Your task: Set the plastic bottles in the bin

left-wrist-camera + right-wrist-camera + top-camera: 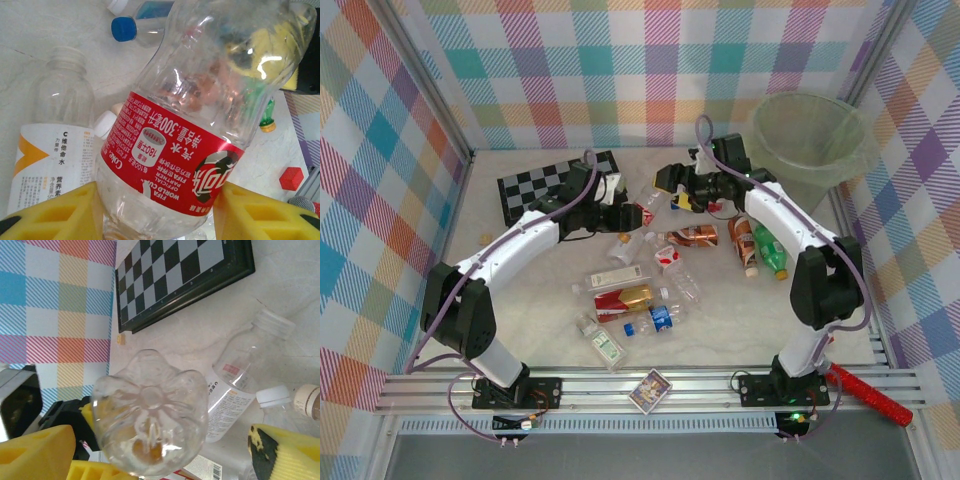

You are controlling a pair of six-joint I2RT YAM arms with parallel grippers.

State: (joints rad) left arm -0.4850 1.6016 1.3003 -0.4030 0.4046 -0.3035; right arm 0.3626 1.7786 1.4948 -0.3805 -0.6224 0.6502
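The bin (808, 150) is out of my left gripper's reach, so my right gripper should take the red-labelled bottle by its base (151, 400) to free my left gripper for another bottle.
A clear plastic bottle with a red label (648, 203) (180, 150) hangs above the middle of the table, and my left gripper (620, 212) (157, 212) is shut on its shoulder, at the neck end. Its petal-shaped base (150, 410) points into my right gripper (678, 192) (162, 452), which is open with its yellow fingers standing wide on either side. Several more bottles lie on the table: a red-and-gold one (630, 298), a blue-labelled one (660, 318), a brown one (745, 240) and a green one (772, 252). The pale-green bin (800, 180) stands at the far right corner.
A chequered board (535, 185) (185, 275) lies at the back left. A white-labelled bottle (50, 165) (235, 390) lies under the held one. A small card box (650, 388) sits at the front edge, and a red-handled tool (865, 392) on the rail at right.
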